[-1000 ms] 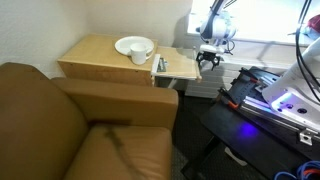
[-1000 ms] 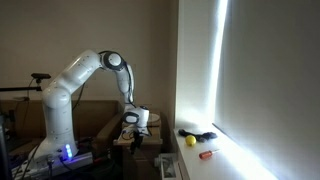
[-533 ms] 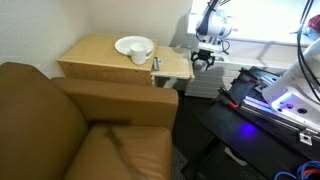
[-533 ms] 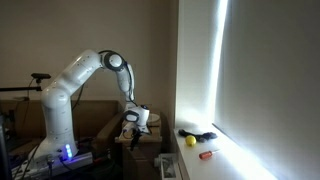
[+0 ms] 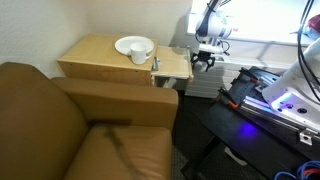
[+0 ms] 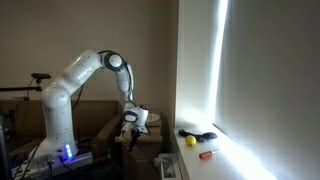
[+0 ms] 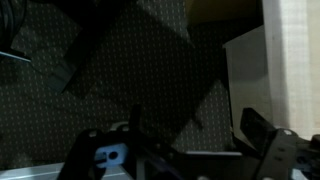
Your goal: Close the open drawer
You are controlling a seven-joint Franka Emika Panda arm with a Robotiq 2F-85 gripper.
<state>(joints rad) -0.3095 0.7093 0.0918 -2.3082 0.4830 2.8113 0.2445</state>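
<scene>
The robot's gripper hangs low just past the drawer's outer front, so it should turn back and push the drawer in toward the side table.
The drawer is a shallow light tan wooden tray sticking out a short way from the right side of the small side table. A small dark and white item shows at its inner end. My gripper hangs just past the drawer's outer front, close to it or touching it. In the wrist view my gripper has its two dark fingers spread apart with nothing between them, and a pale wooden panel stands at the right edge. My gripper also shows in the other exterior view, beside the table.
A white plate and a white cup sit on the table top. A brown leather armchair stands in front of the table. Black equipment with a blue light is at the right. A yellow ball lies on the window ledge.
The drawer's outer front has moved left, into the table, and sticks out less. My gripper has followed it left.
</scene>
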